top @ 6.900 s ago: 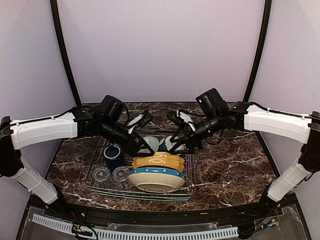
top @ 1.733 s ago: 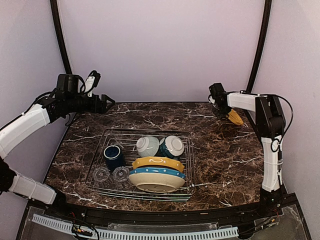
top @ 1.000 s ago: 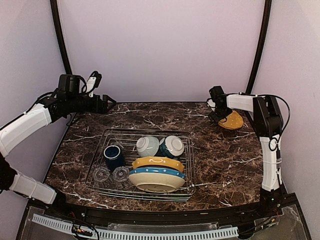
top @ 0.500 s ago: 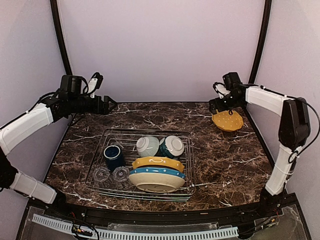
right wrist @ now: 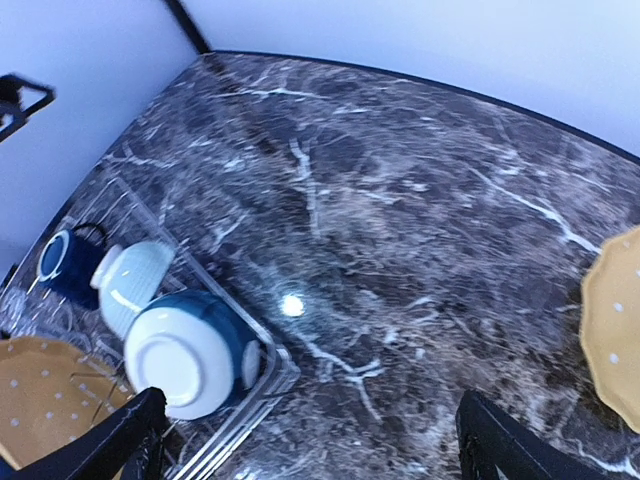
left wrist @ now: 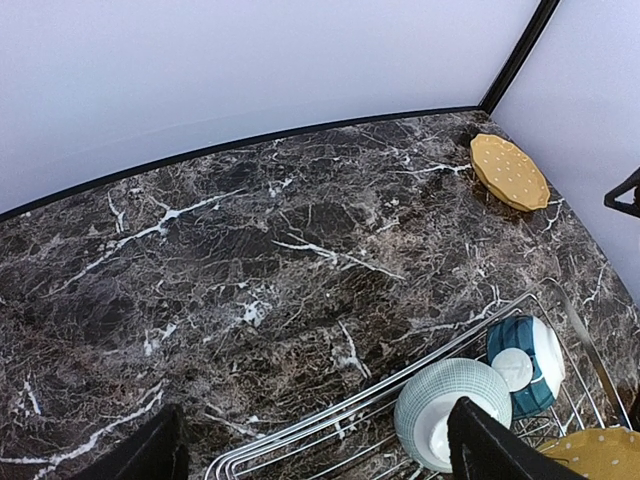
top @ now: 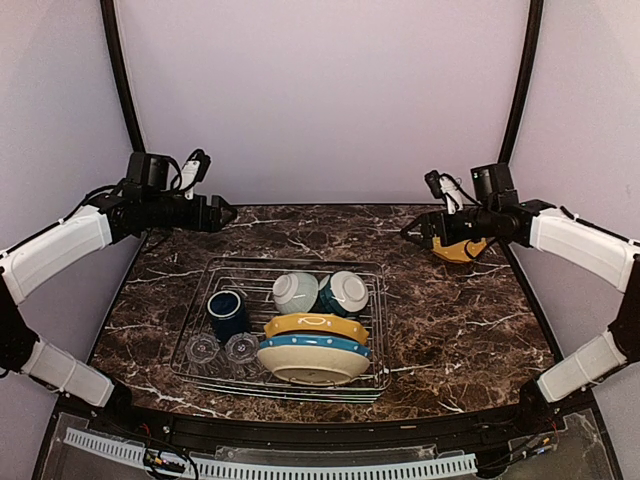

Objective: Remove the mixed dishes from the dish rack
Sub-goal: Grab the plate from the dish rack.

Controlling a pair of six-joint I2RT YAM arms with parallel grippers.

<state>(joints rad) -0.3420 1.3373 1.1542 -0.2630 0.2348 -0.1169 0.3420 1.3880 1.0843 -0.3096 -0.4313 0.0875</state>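
Observation:
My right gripper is open, and the yellow spotted plate (top: 316, 323) stands upright with its rim showing beside the bowls, so it should keep moving there until its fingers straddle the plate's rim (top: 349, 327).
The wire dish rack (top: 372, 372) sits mid-table. It holds a dark blue mug (top: 228, 312), two clear glasses (top: 203, 348), a pale bowl (top: 296, 291), a teal bowl (top: 343, 292), a yellow spotted plate (top: 316, 324), a blue spotted plate and a cream plate (top: 313, 358). Another yellow white-spotted plate (top: 458, 250) lies flat on the table at the far right, also in the left wrist view (left wrist: 510, 170). My right gripper (top: 410, 235) hovers open and empty just left of it. My left gripper (top: 222, 212) is open and empty above the far left of the table.
The marble table (top: 450, 330) has bare room right of the rack and behind it. Black frame posts (top: 515, 95) stand at the back corners. In the right wrist view the teal bowl (right wrist: 190, 355) lies on its side at the rack's corner.
My right gripper has let go of the yellow plate on the far right of the table and has drawn back to the left. My left gripper has moved from above the rack to the far left.

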